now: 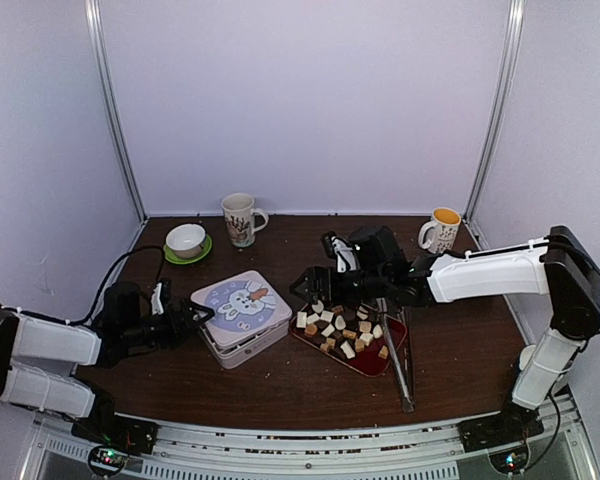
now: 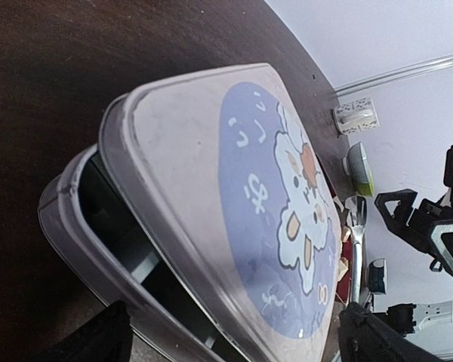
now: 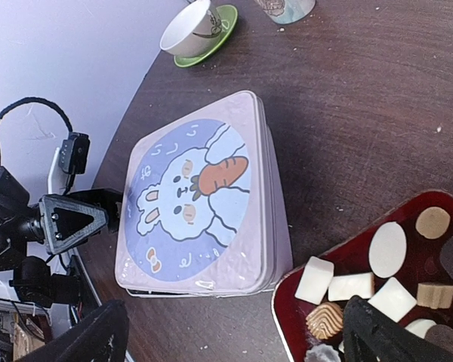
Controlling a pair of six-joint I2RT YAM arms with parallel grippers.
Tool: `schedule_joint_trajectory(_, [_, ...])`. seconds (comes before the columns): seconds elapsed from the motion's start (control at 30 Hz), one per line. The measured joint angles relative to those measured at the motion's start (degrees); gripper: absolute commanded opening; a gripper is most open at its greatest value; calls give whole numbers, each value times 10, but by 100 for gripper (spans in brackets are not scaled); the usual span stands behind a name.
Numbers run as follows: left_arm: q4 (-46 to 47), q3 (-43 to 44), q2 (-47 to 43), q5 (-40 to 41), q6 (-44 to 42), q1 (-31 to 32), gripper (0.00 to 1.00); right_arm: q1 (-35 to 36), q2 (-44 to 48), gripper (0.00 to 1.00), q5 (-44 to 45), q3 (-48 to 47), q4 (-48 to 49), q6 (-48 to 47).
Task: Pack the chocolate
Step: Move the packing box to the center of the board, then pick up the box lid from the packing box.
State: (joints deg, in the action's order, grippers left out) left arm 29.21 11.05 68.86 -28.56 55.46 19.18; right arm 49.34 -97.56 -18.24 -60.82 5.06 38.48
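Observation:
The lid gapes (image 2: 128, 230) over the base by my left gripper, but its opposite edge is low, so my right gripper should steady that tray-side edge (image 1: 276, 292) before both lift.
The chocolate (image 1: 342, 333) is several small white, tan and dark pieces on a red tray (image 1: 372, 364) right of centre; it also shows in the right wrist view (image 3: 340, 286). A pale tin with a rabbit lid (image 1: 242, 315) lies left of the tray. The lid (image 2: 211, 173) sits ajar, and a dark gap (image 2: 128, 241) shows above the base. My left gripper (image 1: 195, 318) is open at the tin's left edge, its fingers (image 2: 98, 339) on either side of the tin's corner. My right gripper (image 1: 315, 285) hangs open over the tray's left end, beside the tin (image 3: 196, 196), and holds nothing.
Long metal tongs (image 1: 398, 355) lie along the tray's right side. At the back stand a patterned mug (image 1: 240, 218), a white bowl on a green saucer (image 1: 186, 240) and a mug with an orange inside (image 1: 442, 230). Walls close off three sides.

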Motion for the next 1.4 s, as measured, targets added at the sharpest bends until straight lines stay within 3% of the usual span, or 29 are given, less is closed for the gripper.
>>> schedule_joint_trajectory(0.47, [32,34,44,0,-1,0,98,14,-119,96,-15,-93,7,71])
schedule_joint_trajectory(0.77, [-79,67,-55,32,-47,0,98,17,-159,96,-15,-127,7,97])
schedule_joint_trajectory(0.9, [-124,80,-88,42,-55,0,93,19,-167,96,-15,-133,7,99])
schedule_joint_trajectory(1.4, [-139,108,-21,-7,-11,1,82,26,-195,93,-26,-160,7,102])
